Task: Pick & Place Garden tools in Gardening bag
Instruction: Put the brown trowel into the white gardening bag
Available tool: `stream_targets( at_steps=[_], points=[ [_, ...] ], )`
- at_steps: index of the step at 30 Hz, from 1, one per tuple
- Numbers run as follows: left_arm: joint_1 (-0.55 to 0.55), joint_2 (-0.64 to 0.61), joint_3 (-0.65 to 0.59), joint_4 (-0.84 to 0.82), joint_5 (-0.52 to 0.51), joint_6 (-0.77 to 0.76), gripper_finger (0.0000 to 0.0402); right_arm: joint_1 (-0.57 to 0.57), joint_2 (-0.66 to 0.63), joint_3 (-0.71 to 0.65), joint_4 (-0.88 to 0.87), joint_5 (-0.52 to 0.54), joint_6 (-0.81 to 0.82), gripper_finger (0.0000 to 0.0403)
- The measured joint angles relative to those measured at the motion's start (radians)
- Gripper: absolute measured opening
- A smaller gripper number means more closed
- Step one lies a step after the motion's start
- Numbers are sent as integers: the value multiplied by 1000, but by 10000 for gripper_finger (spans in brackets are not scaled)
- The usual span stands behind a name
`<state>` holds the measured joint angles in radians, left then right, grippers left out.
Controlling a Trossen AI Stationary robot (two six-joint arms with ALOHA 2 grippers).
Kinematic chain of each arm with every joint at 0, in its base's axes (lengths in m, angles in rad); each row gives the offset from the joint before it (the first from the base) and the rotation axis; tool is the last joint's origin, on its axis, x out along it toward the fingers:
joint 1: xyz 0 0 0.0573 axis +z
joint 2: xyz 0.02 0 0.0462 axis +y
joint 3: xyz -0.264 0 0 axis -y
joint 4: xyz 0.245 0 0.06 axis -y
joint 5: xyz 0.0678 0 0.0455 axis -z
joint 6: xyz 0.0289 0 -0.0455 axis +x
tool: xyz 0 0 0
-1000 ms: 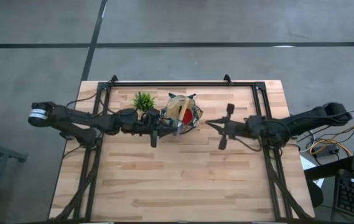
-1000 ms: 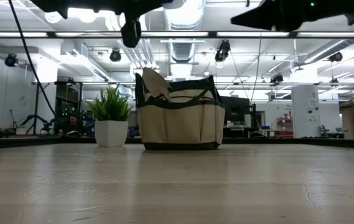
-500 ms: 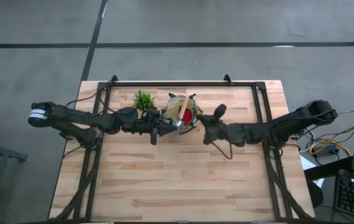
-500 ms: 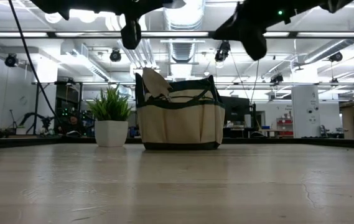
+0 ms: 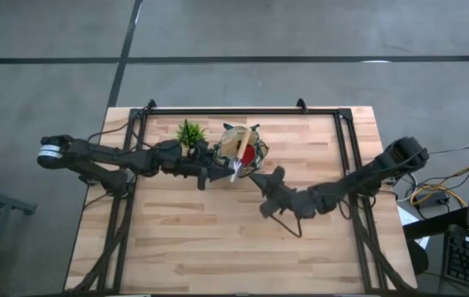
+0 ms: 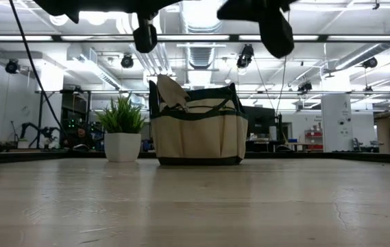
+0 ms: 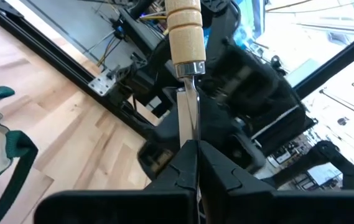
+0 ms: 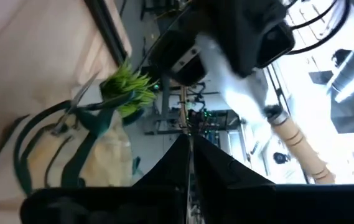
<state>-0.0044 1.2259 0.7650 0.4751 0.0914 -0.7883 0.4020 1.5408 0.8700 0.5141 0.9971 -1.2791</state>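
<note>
The robot's right gripper is closed next to the trowel blade in the left gripper [image 5: 235, 167], so the right gripper needs to open, then close around the blade [image 5: 236, 172] and take it over.
The tan gardening bag [image 5: 246, 142] [image 6: 198, 134] stands on its base at the table's far middle, with a red item [image 5: 250, 154] and a beige piece [image 6: 171, 92] sticking out of its top. My left gripper [image 5: 220, 173] [image 7: 192, 149] hovers at the bag's near-left rim, shut on a wooden-handled trowel [image 5: 236, 167]. My right gripper [image 5: 254, 176] [image 8: 188, 142] is shut and holds nothing, high above the table just near-right of the bag, pointing toward it. The other garden tools are out of view. My left gripper pinches the trowel's thin metal part [image 7: 189, 121], seen edge-on, between its two fingers. The fingers come level from the table's left and lie across the tool, which stands handle up. The ferrule [image 7: 186, 67] and wooden handle [image 7: 183, 25] stick out beyond the fingertips. The trowel is lifted clear of the table.
A small green potted plant [image 5: 189, 132] [image 6: 120, 130] stands just left of the bag. A black frame [image 5: 242, 110] runs along the table's far edge and down both sides. Bare wooden tabletop [image 5: 234, 239] stretches over the whole near half.
My right gripper has swung toward the table's left and near edge, ending close to the bag, and has rolled about its own axis while staying shut. My left gripper has kept its place by the bag and rolled a little with the trowel.
</note>
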Motion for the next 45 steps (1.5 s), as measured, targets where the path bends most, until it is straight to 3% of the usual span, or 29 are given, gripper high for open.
stream_targets(
  at_steps=[18, 31, 45],
  points=[
    [0, 0, 0, 4, 5, 1, 7, 56, 31, 105, -16, 16, -64, 16],
    [0, 0, 0, 3, 5, 0, 5, 25, 31, 105, -15, -48, -116, 104],
    [-4, 0, 0, 4, 21, -25, 4, 3, 31, 107, -6, -116, -246, 93]
  ],
)
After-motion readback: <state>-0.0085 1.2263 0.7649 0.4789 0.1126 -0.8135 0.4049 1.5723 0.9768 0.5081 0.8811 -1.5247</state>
